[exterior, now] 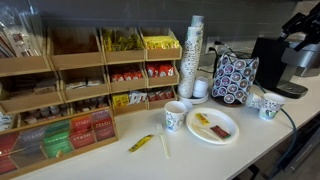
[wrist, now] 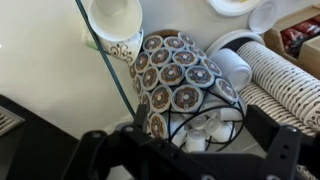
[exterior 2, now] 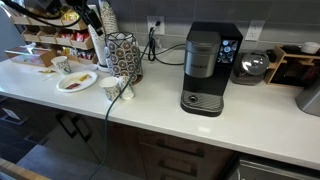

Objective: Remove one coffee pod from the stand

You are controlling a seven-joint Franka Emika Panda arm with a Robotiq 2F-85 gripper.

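Observation:
I should turn my gripper square and close it on a lidded pod (wrist: 187, 97) near the stand's rim, because it hangs over the stand's wire top (wrist: 210, 127), crooked to the pod rows.
The stand (exterior: 235, 78) is a rounded dark holder covered in rows of round pod lids; it stands on the white counter between the cup stack and the coffee machine, and also shows in an exterior view (exterior 2: 125, 58). In the wrist view I look down on the stand (wrist: 160, 60), with lidded pods (wrist: 187, 97) on its sides and loose white pods (wrist: 205, 128) in its wire top. My gripper (wrist: 200, 125) is open above the stand, a dark finger on each side of the top opening, holding nothing. Part of my arm shows at the top edge (exterior: 300, 20).
A black coffee machine (exterior 2: 205, 70) stands beside the stand. A tall paper cup stack (exterior: 193, 50), wooden tea-bag shelves (exterior: 80, 80), a plate (exterior: 212, 125) and paper cups (exterior: 175, 115) (exterior: 270, 105) are nearby. A cable (wrist: 105, 60) crosses the wrist view.

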